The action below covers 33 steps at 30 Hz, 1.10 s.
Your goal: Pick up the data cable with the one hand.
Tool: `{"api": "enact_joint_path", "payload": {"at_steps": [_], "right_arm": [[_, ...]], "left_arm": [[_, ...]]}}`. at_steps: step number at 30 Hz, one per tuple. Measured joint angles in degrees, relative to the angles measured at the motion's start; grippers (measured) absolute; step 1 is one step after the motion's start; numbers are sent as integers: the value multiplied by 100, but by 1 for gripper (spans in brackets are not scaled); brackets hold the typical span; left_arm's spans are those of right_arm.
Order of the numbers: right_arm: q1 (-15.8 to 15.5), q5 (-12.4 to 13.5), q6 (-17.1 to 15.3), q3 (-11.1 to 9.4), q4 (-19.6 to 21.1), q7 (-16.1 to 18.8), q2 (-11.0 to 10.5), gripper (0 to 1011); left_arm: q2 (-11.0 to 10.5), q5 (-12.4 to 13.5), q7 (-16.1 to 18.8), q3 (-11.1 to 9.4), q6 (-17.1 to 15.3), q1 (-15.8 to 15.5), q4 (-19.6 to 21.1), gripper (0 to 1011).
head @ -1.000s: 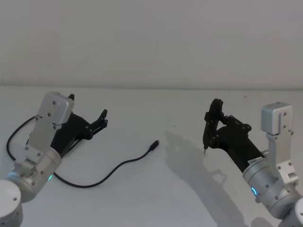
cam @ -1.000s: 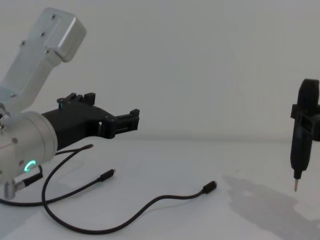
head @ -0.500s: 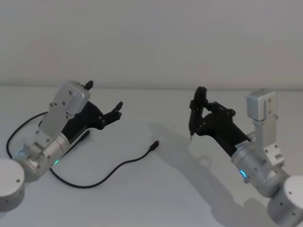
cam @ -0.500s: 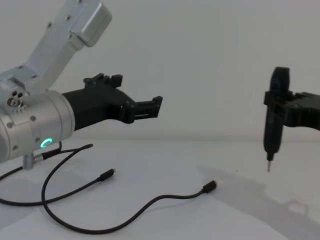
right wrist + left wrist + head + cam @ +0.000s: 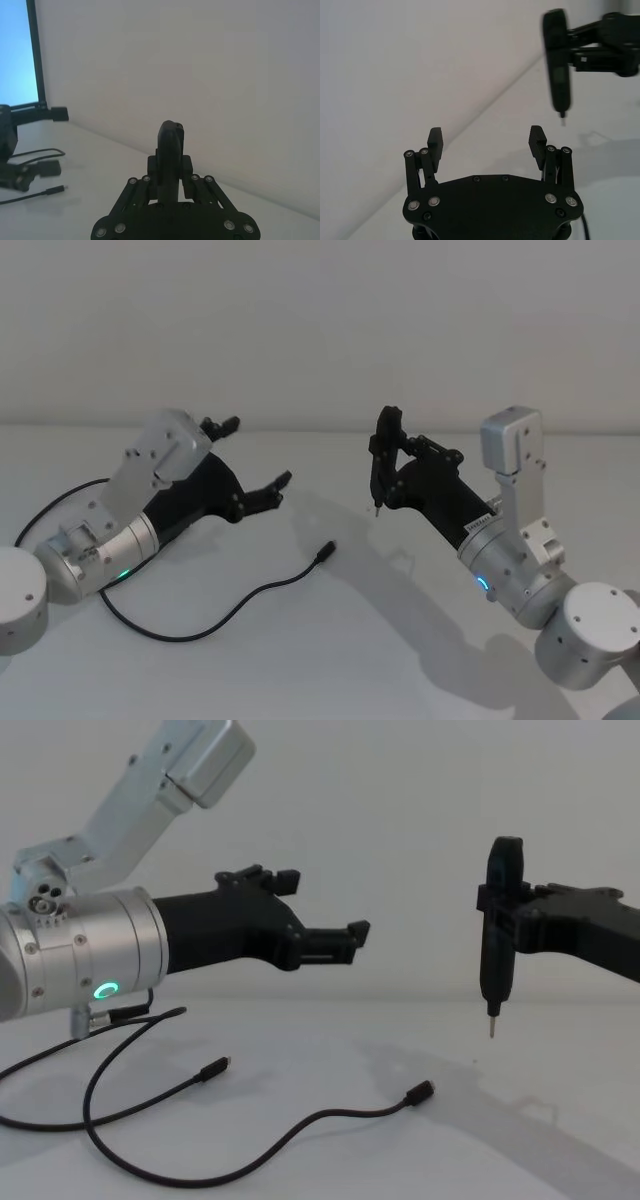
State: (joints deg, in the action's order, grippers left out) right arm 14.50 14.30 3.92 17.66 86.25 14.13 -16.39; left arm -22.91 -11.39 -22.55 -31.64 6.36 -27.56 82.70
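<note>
The data cable stays in a smooth, rounded bend (image 5: 332, 1114) behind its chunky plug (image 5: 420, 1092), so the plug will keep sticking out forward when I hold the cable there.
The data cable (image 5: 250, 592) (image 5: 330, 1116) lies in a loose curve on the white table, its chunky plug (image 5: 325, 550) (image 5: 420, 1093) pointing right. My left gripper (image 5: 257, 452) (image 5: 325, 905) (image 5: 486, 137), the one hand, hangs open in the air behind and left of the plug, well above it, with nothing between its jaws. My right gripper (image 5: 383, 455) (image 5: 497, 935) (image 5: 170, 150) is raised right of the plug, shut on an upright pin-tipped black tool (image 5: 557, 75).
The cable's other end, with its plug (image 5: 213, 1070), lies on the table under my left arm. Bare white table (image 5: 400, 660) spreads around the cable, with a plain wall behind. A blue screen (image 5: 15, 50) stands off to the left.
My left gripper has risen and reached forward to the right, toward the plug. My right gripper with its tool has moved left and up. The cable lies as before.
</note>
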Motion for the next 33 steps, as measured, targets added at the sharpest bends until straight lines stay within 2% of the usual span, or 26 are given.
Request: {"api": "enact_joint_path", "payload": {"at_steps": [10,14,23,33], "right_arm": [[97,-97,56,11,-147,13,86,275],[122,-113,134,-2,-209,38,133,275],[193,-108,381,-25,-371,115,268,275],[244,-102,538,-47,-505,192,360,274]], "left_arm": [[-31,-285,-680,-106,-99,-108,-226,1001],[-37,-314,-749,-122,-183,-99,-249,1001],[-91,-342,-881,-177,-635,-25,-272,1001],[-125,-333,-1046,-253,-912,7,-351,1001]]}}
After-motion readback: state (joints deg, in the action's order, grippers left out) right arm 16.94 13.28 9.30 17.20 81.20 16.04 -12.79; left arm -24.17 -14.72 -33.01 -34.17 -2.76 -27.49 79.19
